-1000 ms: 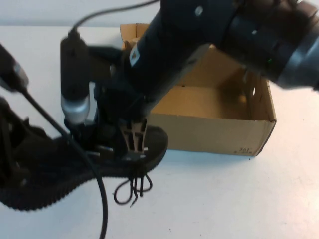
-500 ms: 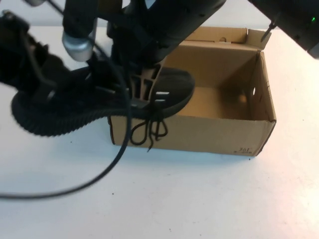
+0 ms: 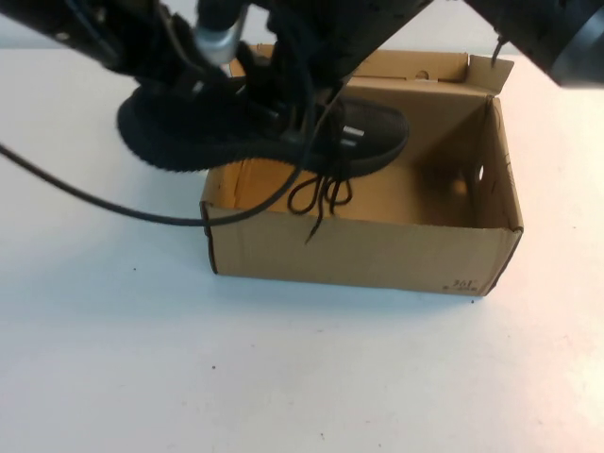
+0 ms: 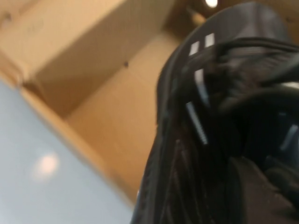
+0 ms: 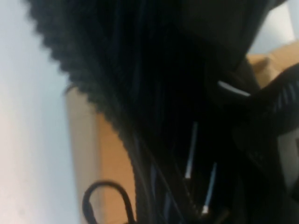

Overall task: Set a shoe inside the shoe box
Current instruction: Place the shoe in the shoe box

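The shoe's heel [image 3: 143,134] sticks out past the side of the box. Next, my right gripper carries the shoe's toe toward the box's far end [image 3: 459,185] before it lowers the shoe.
The black mesh shoe [image 3: 370,138] hangs in the air over the left part of the open brown shoe box [image 3: 359,257], toe over the inside, heel past the left wall. Its laces [image 3: 321,198] dangle into the box. My left gripper [image 3: 175,68] is shut on the heel end. My right gripper [image 3: 304,111] is shut on the shoe's middle by the laces. In the left wrist view the shoe [image 4: 187,154] fills the frame above the box floor [image 4: 117,107]. In the right wrist view the shoe's sole edge [image 5: 117,70] hangs over the box wall [image 5: 105,158].
A black cable [image 3: 113,209] from the left arm loops across the white table [image 3: 283,377] and over the box's left front corner. The box's lid flap [image 3: 425,66] stands up at the back. Small dark print [image 3: 462,283] marks the front right corner.
Both grippers have lifted the shoe off the table and carried it up and to the right, from in front of the box's left end to above its opening.
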{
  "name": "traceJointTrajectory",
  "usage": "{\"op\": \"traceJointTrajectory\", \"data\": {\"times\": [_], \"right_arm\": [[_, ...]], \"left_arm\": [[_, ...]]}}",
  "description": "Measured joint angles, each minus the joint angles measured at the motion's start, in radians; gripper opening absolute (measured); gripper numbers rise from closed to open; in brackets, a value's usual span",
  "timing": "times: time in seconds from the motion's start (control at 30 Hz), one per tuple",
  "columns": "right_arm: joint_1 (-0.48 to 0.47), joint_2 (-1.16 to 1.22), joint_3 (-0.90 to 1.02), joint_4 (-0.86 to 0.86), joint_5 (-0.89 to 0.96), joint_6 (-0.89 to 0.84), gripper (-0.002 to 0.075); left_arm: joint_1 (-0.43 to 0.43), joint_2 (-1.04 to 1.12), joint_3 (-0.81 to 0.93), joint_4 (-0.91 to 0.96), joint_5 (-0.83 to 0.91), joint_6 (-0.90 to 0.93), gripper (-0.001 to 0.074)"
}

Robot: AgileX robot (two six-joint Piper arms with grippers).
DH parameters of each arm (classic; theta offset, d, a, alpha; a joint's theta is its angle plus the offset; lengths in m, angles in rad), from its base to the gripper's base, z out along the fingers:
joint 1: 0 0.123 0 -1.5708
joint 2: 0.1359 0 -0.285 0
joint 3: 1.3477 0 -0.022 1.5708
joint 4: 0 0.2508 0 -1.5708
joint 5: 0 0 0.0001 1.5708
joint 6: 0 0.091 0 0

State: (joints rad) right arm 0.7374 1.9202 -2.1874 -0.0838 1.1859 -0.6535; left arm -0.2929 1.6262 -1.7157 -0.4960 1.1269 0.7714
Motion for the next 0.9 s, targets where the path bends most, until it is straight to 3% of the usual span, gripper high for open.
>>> {"op": "traceJointTrajectory", "data": {"times": [0.17,0.43,0.53,0.73,0.9], "right_arm": [[-0.089,0.024,0.000,0.035,-0.079,-0.023,0.0010],[-0.154,0.050,0.000,0.064,-0.100,-0.067,0.0010],[-0.173,0.076,0.000,0.100,-0.100,-0.067,0.0010],[-0.204,0.105,0.000,0.190,-0.115,-0.067,0.0008],[-0.242,0.110,0.000,0.237,-0.150,-0.067,0.0008]], "left_arm": [[-0.043,0.075,-0.051,-0.010,-0.097,0.029,0.0031],[-0.067,0.190,-0.086,-0.050,-0.208,0.044,0.0039],[-0.074,0.217,-0.088,-0.082,-0.232,0.062,0.0096],[-0.086,0.234,-0.088,-0.096,-0.267,0.073,0.0298],[-0.094,0.234,-0.092,-0.122,-0.263,0.073,0.0341]]}}
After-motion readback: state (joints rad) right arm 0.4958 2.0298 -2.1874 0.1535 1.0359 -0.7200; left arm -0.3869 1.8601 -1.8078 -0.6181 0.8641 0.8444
